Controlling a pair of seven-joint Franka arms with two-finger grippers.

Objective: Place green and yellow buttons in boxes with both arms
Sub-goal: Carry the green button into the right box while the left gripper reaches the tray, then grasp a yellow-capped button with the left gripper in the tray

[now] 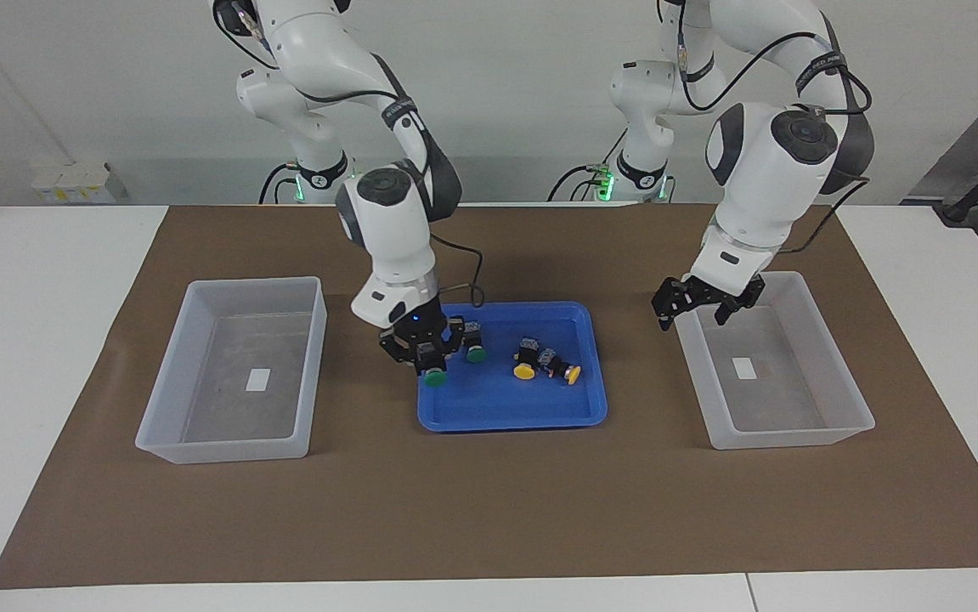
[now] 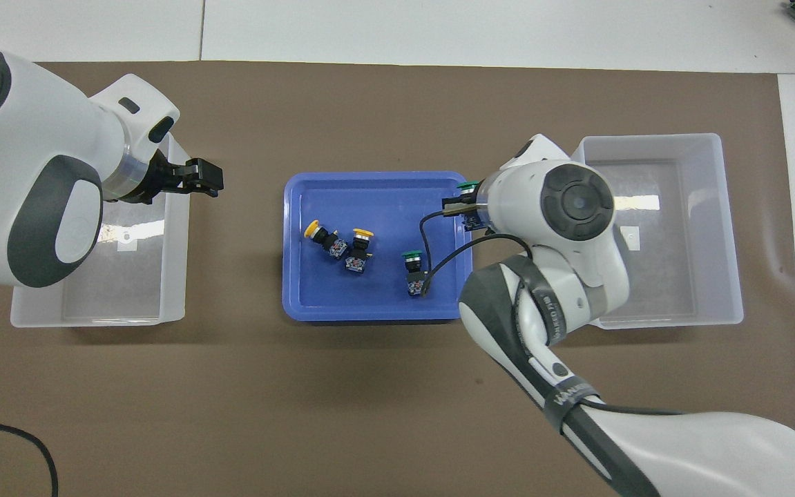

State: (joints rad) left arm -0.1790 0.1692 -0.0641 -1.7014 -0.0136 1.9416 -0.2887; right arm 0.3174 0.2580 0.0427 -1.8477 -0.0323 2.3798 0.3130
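Note:
I should keep moving my right gripper over the rim of the nearest box [image 1: 230, 403] and let go low inside it. The held green button [image 1: 435, 378] is clear of its neighbours and the box is empty.
My right gripper [image 1: 431, 365] is shut on a green button [image 1: 434, 378], at the edge of the blue tray [image 1: 505, 408] toward the right arm's end. In the overhead view this button's green cap [image 2: 467, 185] and part of its dark body show from under the wrist. A second green button [image 1: 473, 344] [image 2: 412, 266] and two yellow buttons [image 1: 525, 364] [image 1: 566, 371] lie in the tray [image 2: 369, 200]. The yellow ones [image 2: 318, 232] [image 2: 359, 243] lie close together. My left gripper [image 1: 694, 316] [image 2: 207, 176] is open and empty, over the rim of the box [image 1: 786, 408] [image 2: 114, 297] at the left arm's end.
The other box [image 1: 225, 408] [image 2: 673, 276] stands at the right arm's end, with only its white label inside. Both boxes and the tray stand on a brown mat [image 1: 489, 510]. The right arm's black cable [image 2: 438, 259] hangs over the tray.

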